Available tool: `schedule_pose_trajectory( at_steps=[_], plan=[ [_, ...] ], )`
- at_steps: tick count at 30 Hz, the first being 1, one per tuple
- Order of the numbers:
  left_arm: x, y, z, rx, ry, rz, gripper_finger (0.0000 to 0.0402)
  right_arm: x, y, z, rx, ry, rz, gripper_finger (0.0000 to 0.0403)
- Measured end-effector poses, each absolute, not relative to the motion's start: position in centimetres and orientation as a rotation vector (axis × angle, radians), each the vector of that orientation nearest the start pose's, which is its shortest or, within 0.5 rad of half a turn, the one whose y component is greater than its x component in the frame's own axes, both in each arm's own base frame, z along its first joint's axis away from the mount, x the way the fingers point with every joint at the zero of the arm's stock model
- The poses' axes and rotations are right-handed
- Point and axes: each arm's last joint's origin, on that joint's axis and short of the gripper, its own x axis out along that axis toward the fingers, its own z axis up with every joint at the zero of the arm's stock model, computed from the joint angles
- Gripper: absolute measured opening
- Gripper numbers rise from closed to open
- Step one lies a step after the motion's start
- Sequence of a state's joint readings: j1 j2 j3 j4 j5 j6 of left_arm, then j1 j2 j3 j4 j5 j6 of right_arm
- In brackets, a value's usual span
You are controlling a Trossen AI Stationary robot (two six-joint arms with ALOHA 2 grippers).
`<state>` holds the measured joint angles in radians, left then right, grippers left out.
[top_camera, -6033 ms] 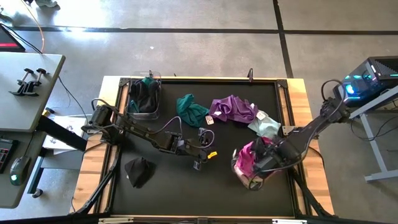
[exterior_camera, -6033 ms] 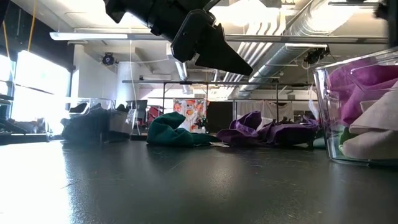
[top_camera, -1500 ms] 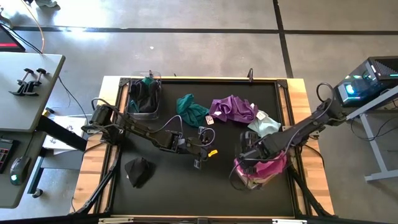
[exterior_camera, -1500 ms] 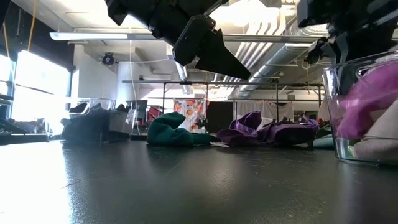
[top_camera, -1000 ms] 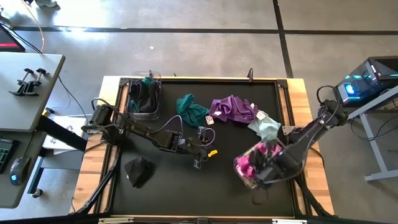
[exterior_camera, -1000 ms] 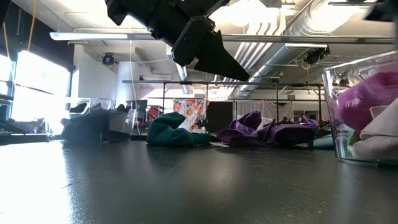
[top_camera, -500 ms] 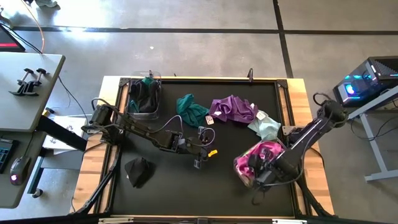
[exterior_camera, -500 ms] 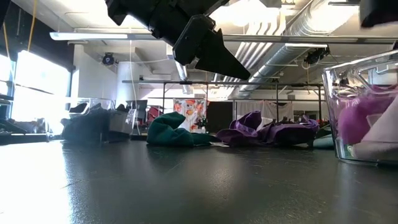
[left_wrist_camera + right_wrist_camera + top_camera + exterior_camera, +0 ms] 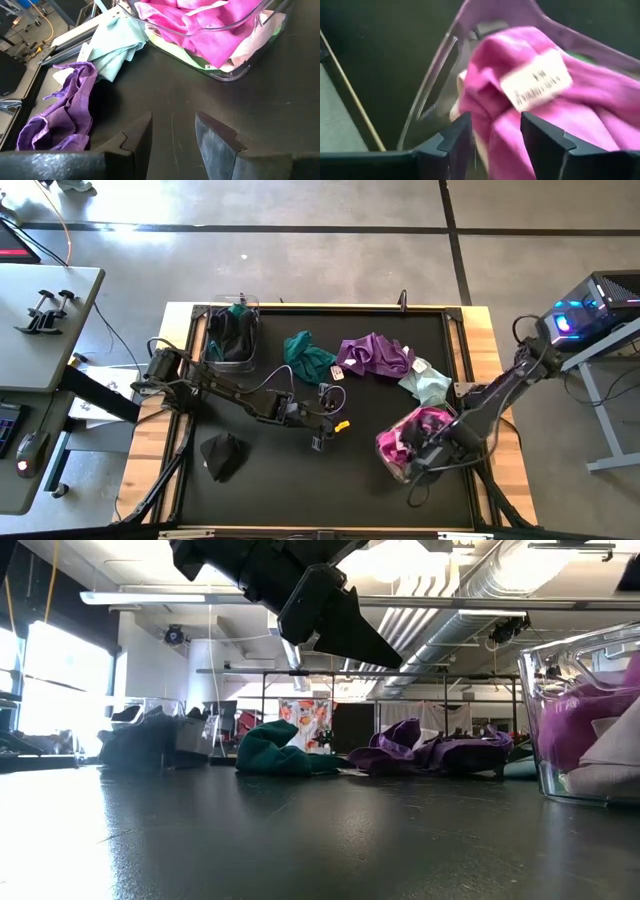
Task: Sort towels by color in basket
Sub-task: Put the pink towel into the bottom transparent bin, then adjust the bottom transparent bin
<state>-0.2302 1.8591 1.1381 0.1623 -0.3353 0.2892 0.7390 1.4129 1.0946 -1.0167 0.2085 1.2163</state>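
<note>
My gripper will push the clear basket [image 9: 408, 445], and the basket should slide toward the frame with the magenta towels inside, because it sits crooked with open mat [image 9: 447, 495] beyond it.
A clear basket [image 9: 385, 452] at the table's near right holds magenta towels [image 9: 412, 428]. My right gripper [image 9: 495, 125] hangs open just over the top magenta towel [image 9: 520, 115], which bears a white label; I cannot tell whether its fingers touch the cloth. My left gripper [image 9: 173, 122] hovers open mid-table [image 9: 322, 438], holding nothing. Teal [image 9: 306, 356], purple [image 9: 375, 355] and mint [image 9: 426, 383] towels lie along the far side, a black one [image 9: 222, 455] at the near left. A second basket [image 9: 232, 335] at the far left holds dark towels.
The table has a raised black metal frame [image 9: 320, 308] around a black mat. Open mat lies between my left gripper and the near edge. In the low view the right basket's clear wall [image 9: 545, 740] stands at the picture's right, with my left gripper [image 9: 335, 615] above.
My right gripper has shifted a little over the right basket and its wrist has rolled. The magenta towel under it has sunk and spread out inside the basket, lying lower and wider than a second ago.
</note>
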Motion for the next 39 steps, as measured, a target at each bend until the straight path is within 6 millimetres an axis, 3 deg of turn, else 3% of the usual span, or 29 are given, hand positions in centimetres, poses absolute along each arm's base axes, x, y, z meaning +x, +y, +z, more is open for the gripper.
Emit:
schedule_pose_trajectory(
  at_steps=[4,9,14,20,24,27,32,36,39],
  plan=[
    [39.1,-8.2,18.9,0.438,0.552,0.024,0.0136,17.3,16.2,26.9,0.417,1.265,-0.504,0.0166],
    [39.1,-8.2,18.9,0.438,0.551,0.024,0.0136,15.3,15.0,26.4,0.405,1.288,-0.794,0.0145],
    [39.1,-8.2,19.0,0.437,0.550,0.024,0.0136,14.8,14.0,23.0,0.441,1.333,-0.922,0.0131],
    [39.1,-8.2,19.0,0.437,0.549,0.024,0.0136,15.5,13.1,17.8,0.510,1.384,-0.773,0.0129],
    [39.1,-8.2,19.0,0.436,0.548,0.024,0.0136,15.5,12.4,16.4,0.493,1.400,-0.719,0.0129],
    [39.1,-8.2,19.0,0.431,0.548,0.026,0.0136,15.5,12.3,17.5,0.430,1.433,-0.748,0.0129],
    [39.3,-8.0,18.9,0.382,0.536,-0.080,0.0136,15.9,13.0,22.4,0.328,1.415,-0.780,0.0129],
    [40.5,-7.0,17.9,0.276,0.461,-0.234,0.0133,16.5,14.3,26.3,0.316,1.277,-0.709,0.0129],
    [41.7,-6.0,16.0,0.218,0.419,-0.318,0.0122,16.9,15.4,28.5,0.300,1.084,-0.645,0.0129]
  ],
)
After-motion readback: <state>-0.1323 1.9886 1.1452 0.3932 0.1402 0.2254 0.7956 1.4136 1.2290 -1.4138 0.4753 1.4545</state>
